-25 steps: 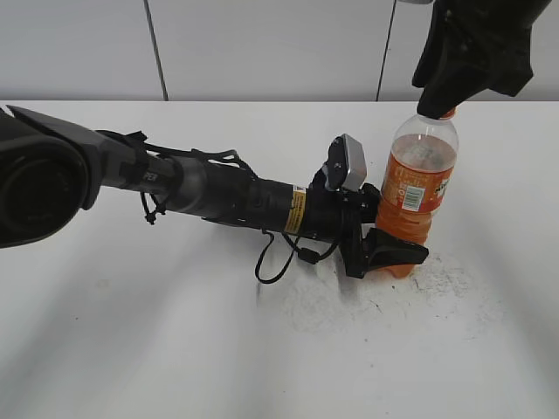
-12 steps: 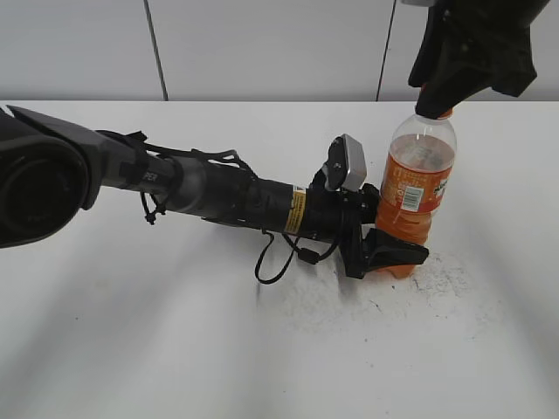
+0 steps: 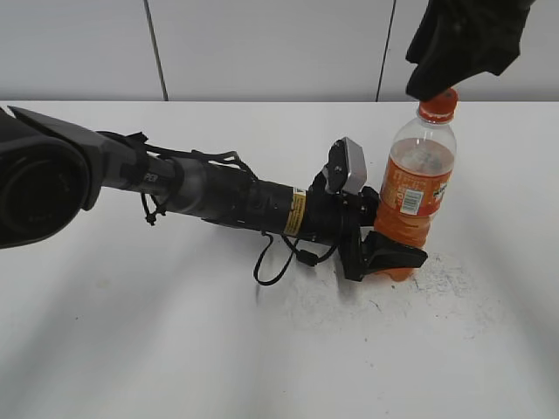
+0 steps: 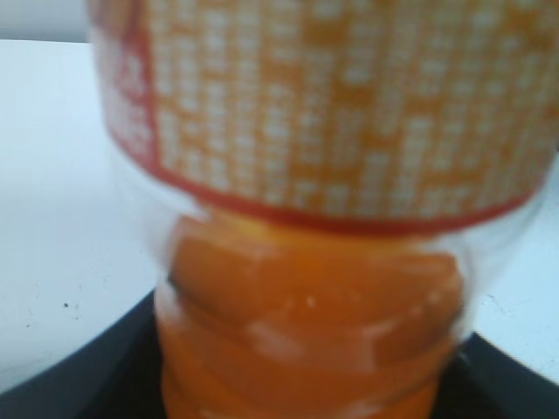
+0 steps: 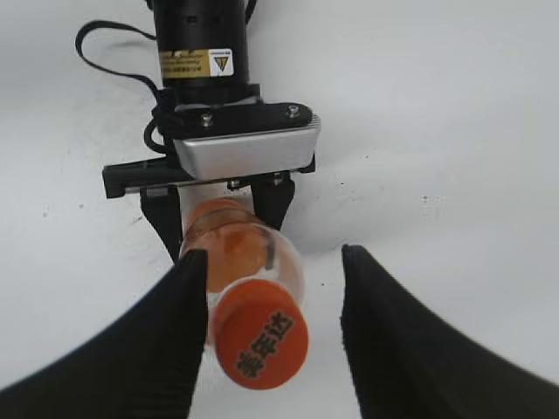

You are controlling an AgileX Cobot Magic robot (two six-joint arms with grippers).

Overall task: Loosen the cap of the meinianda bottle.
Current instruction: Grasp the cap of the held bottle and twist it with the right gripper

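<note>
My left gripper is holding the bottle's lower body [image 3: 399, 234] tight, so when I twist, the orange cap [image 3: 438, 106] will turn on the bottle's neck and the bottle will stay still.
The meinianda bottle [image 3: 417, 196] stands upright on the white table, right of centre. It holds orange drink and has an orange label with a white barcode patch. Its orange cap [image 3: 438, 105] sits on the neck. My left gripper [image 3: 389, 253] is shut on the bottle's lower body; the bottle [image 4: 314, 297] fills the left wrist view. My right gripper [image 3: 437, 87] hangs just above the cap, open. In the right wrist view the cap [image 5: 261, 345] lies between the open black fingers [image 5: 275, 327], nearer the left one, with a gap on the right.
The left arm [image 3: 218, 196] lies low across the white table [image 3: 175, 349] from the left, with a loose black cable loop [image 3: 271, 262] beneath it. A grey panelled wall [image 3: 262, 48] runs behind the table.
My right gripper has lifted off the cap and opened. The cap, hidden under the fingers before, now shows. The left gripper and bottle have stayed in place.
</note>
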